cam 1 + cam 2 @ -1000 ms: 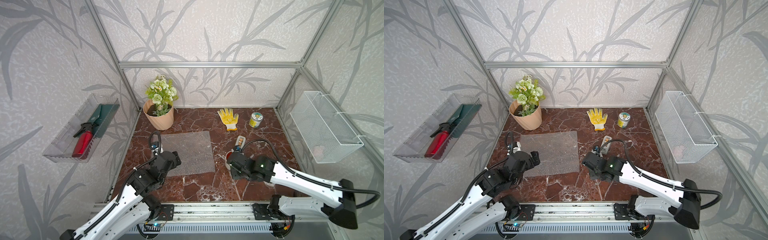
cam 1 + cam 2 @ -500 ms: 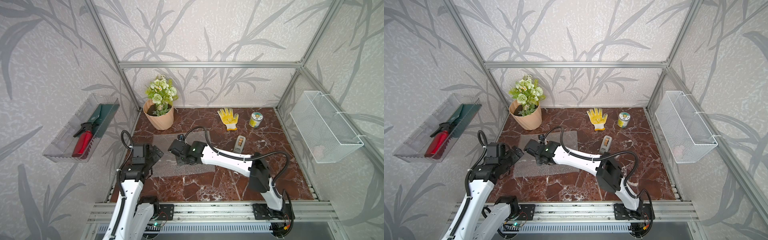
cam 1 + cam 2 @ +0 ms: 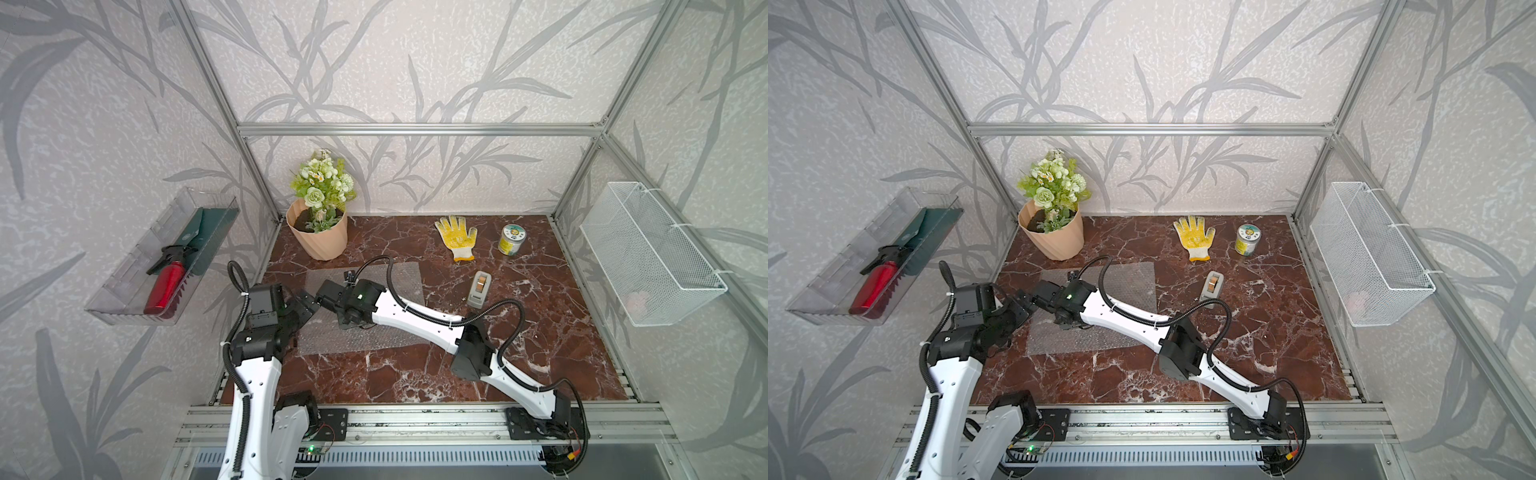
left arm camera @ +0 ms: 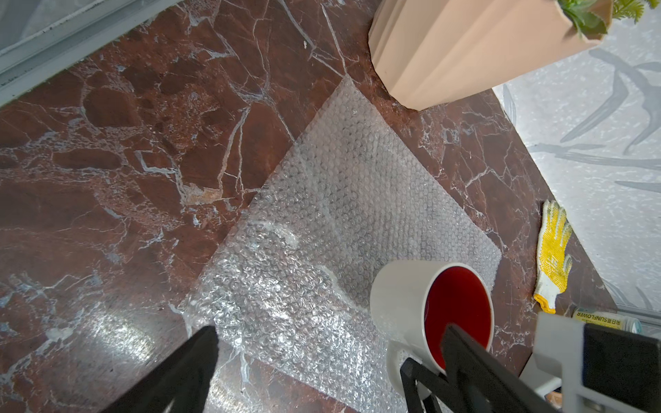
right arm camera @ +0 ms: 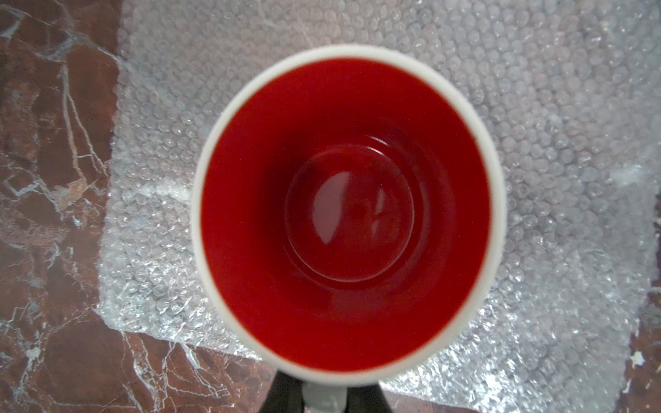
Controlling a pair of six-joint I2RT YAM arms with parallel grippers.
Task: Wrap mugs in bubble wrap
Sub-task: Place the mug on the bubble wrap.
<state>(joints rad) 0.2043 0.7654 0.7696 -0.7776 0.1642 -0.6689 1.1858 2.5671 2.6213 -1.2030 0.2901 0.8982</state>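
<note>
The white mug's red inside (image 5: 348,213) faces up over the flat bubble wrap (image 4: 358,292), so my right gripper should keep lowering the mug until it sits there, then let go.
The bubble wrap (image 3: 399,282) (image 3: 1133,282) sheet lies flat on the marble floor; the wrist views show it too (image 4: 357,186) (image 5: 572,143). My right gripper (image 5: 323,393) is shut on the handle of the white mug (image 4: 404,304), whose red inside (image 5: 343,214) faces its camera. The mug is upright over the sheet's near left part. In both top views the right gripper (image 3: 322,296) (image 3: 1038,293) hides the mug. My left gripper (image 3: 307,303) (image 3: 1019,305) (image 4: 329,343) is open and empty at the sheet's left edge, close beside the mug.
A peach flower pot (image 3: 318,237) stands just behind the sheet. A yellow glove (image 3: 456,237), a small jar (image 3: 512,240) and a grey tape dispenser (image 3: 478,289) lie to the right. A wire basket (image 3: 648,253) and a clear tray (image 3: 166,266) hang on the side walls.
My right arm has swung from the right side across to the sheet's left part, carrying the mug. My left arm drew back to the sheet's left edge. Both have moved lately.
</note>
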